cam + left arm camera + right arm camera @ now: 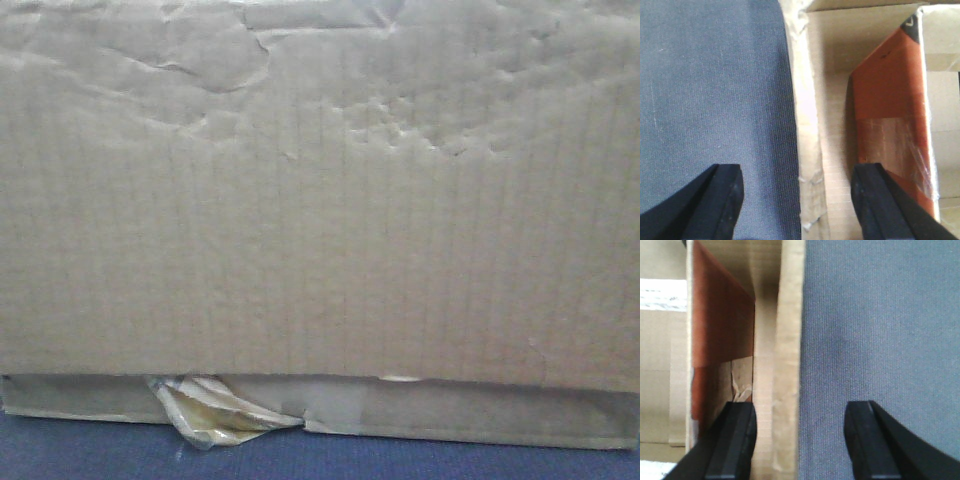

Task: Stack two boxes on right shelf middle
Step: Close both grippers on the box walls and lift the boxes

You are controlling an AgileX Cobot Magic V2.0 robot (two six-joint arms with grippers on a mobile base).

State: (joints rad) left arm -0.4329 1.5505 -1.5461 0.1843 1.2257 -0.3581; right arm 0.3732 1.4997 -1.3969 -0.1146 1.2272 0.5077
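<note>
The low cardboard strip will come up too when the robot lifts, because it is the bottom of the same box's side, showing below the large tan flap that is folded down over it.
The large tan flap of a box, its face wrinkled and dented, fills the front view. It is folded down over the side of the same box, whose yellowish tape peels off at the lower left. My left gripper is open and straddles a taped cardboard wall. Its right finger is over the box side and its left finger over blue cloth. My right gripper is open too, astride a cardboard wall. The shelf is out of view.
Blue cloth lies under the box and fills the outer half of each wrist view. An orange-brown panel with clear tape stands beside each cardboard wall, on the inner side.
</note>
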